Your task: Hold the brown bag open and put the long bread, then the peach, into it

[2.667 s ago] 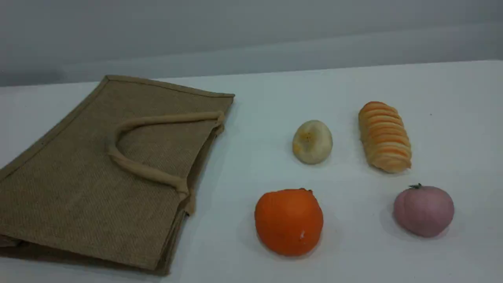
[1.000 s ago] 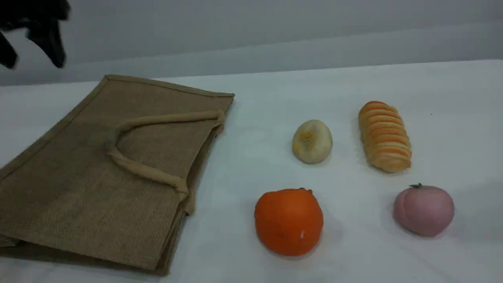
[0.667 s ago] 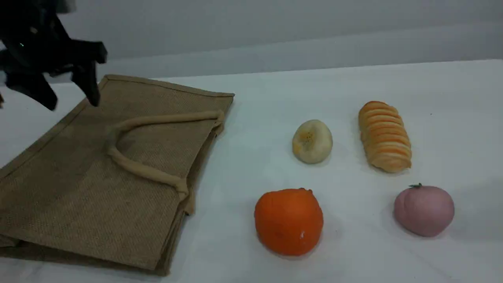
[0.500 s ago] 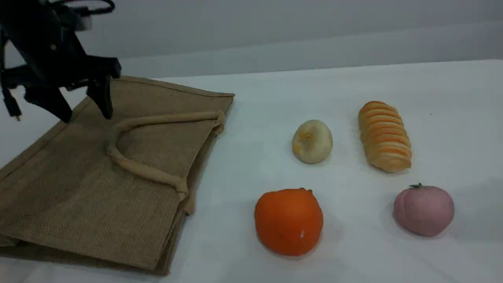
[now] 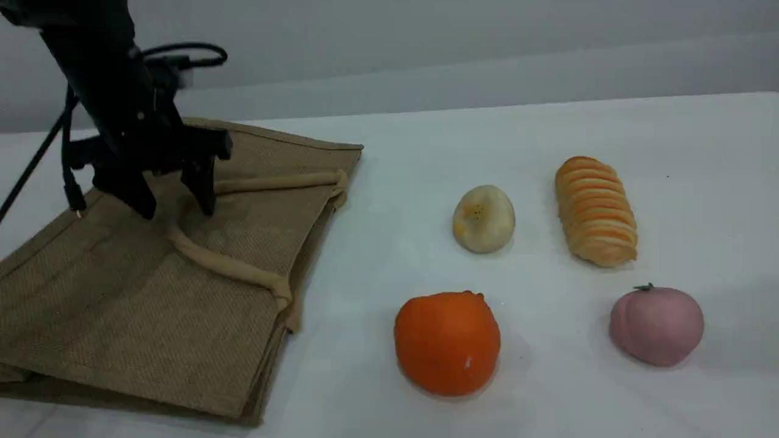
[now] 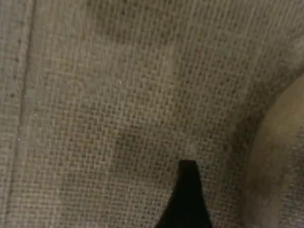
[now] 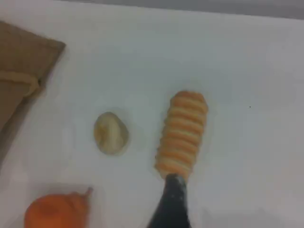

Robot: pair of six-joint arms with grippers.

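Observation:
I expect only the brown bag's top panel (image 5: 146,306) to rise and open the bag's opening when I lift the handle, because the beige handle's ends (image 5: 281,291) join that panel.
The brown bag (image 5: 122,304) lies flat on the left of the table, its beige handle (image 5: 225,264) looped on top. My left gripper (image 5: 176,212) stands open low over the bag, one finger on each side of the handle's bend. In the left wrist view a dark fingertip (image 6: 187,187) hangs close over the jute weave (image 6: 104,118), with the handle (image 6: 273,156) to its right. The long bread (image 5: 596,210) and the pink peach (image 5: 657,325) lie at the right. The right wrist view looks down on the bread (image 7: 183,133), with one fingertip (image 7: 173,194) just short of its near end and nothing held.
A pale round bun (image 5: 484,219) and a large orange fruit (image 5: 447,344) sit between the bag and the bread. The white table (image 5: 426,140) ends at a grey wall behind. A black cable (image 5: 182,52) trails from the left arm.
The left arm has come in from the top left and moved down and right over the bag to the handle's bend, still open. The bag, bread and fruits have not moved.

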